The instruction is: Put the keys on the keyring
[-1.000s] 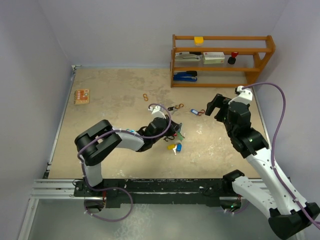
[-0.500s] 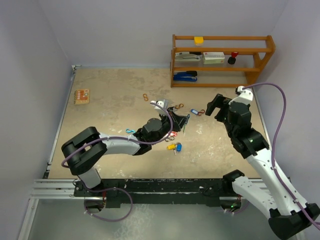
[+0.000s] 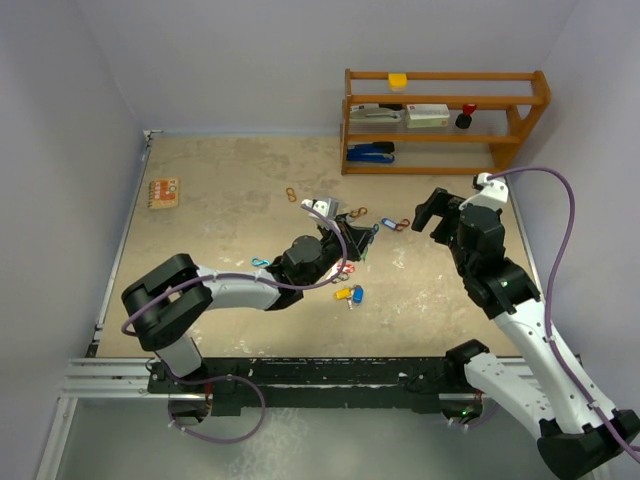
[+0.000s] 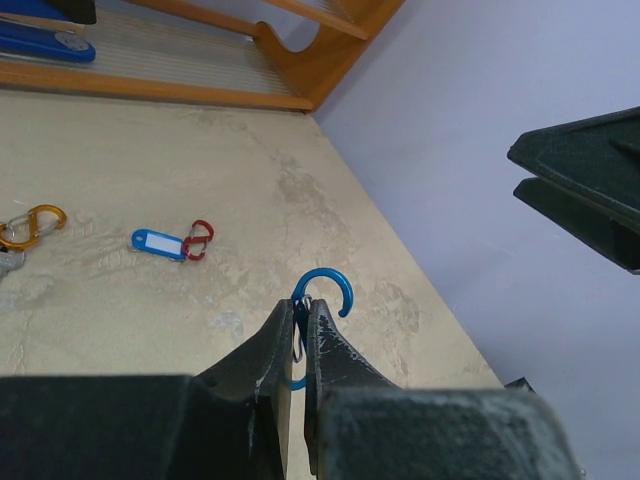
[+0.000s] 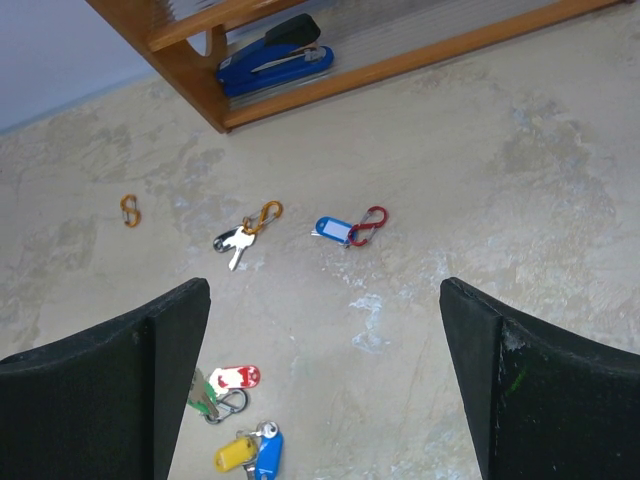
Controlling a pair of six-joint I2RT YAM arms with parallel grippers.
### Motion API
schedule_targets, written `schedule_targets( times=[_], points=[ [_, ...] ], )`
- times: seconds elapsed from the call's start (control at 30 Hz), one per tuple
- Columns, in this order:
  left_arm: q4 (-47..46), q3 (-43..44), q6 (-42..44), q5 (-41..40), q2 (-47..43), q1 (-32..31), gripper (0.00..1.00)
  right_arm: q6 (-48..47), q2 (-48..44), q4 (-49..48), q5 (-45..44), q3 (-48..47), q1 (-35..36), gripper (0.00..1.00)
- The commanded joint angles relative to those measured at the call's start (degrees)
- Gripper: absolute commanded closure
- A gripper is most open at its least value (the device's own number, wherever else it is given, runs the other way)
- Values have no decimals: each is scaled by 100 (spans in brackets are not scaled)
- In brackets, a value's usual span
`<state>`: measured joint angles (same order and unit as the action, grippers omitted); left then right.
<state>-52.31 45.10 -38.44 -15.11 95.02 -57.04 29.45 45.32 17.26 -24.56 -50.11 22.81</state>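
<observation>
The green key (image 3: 364, 254) is on the blue carabiner, and there is clear table beside the red carabiner, so my left gripper should go on going down there and let go.
My left gripper (image 4: 303, 305) is shut on a blue carabiner keyring (image 4: 335, 282), whose open hook sticks out past the fingertips above the table. In the top view this gripper (image 3: 365, 238) is at mid-table. Yellow-headed and blue-headed keys (image 5: 252, 452) lie together, with a red-and-white tag (image 5: 238, 376) beside them, and a green key (image 5: 203, 393) hangs from the held blue carabiner. A blue tagged key on a red carabiner (image 5: 345, 230) and a black-headed key on an orange carabiner (image 5: 238, 240) lie farther back. My right gripper (image 5: 322, 300) hangs open and empty above them.
A wooden shelf (image 3: 440, 120) with a blue stapler (image 5: 270, 62) stands at the back right. An orange carabiner (image 3: 291, 194) and an orange spiral notebook (image 3: 163, 192) lie at the back left. A teal carabiner (image 3: 260, 262) lies under my left forearm.
My left arm has risen, carrying the blue carabiner almost straight up. The right arm has not moved.
</observation>
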Motion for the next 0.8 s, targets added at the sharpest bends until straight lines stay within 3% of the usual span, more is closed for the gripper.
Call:
schedule_targets(
  times=[0.0,0.77],
  points=[
    [-243,283,267,138,139,11,100,57,-73,-165,-137,26,-11,0],
    [-306,1150,476,558,1108,134,93,-13,-253,8,-310,-82,-12,0]
  ],
)
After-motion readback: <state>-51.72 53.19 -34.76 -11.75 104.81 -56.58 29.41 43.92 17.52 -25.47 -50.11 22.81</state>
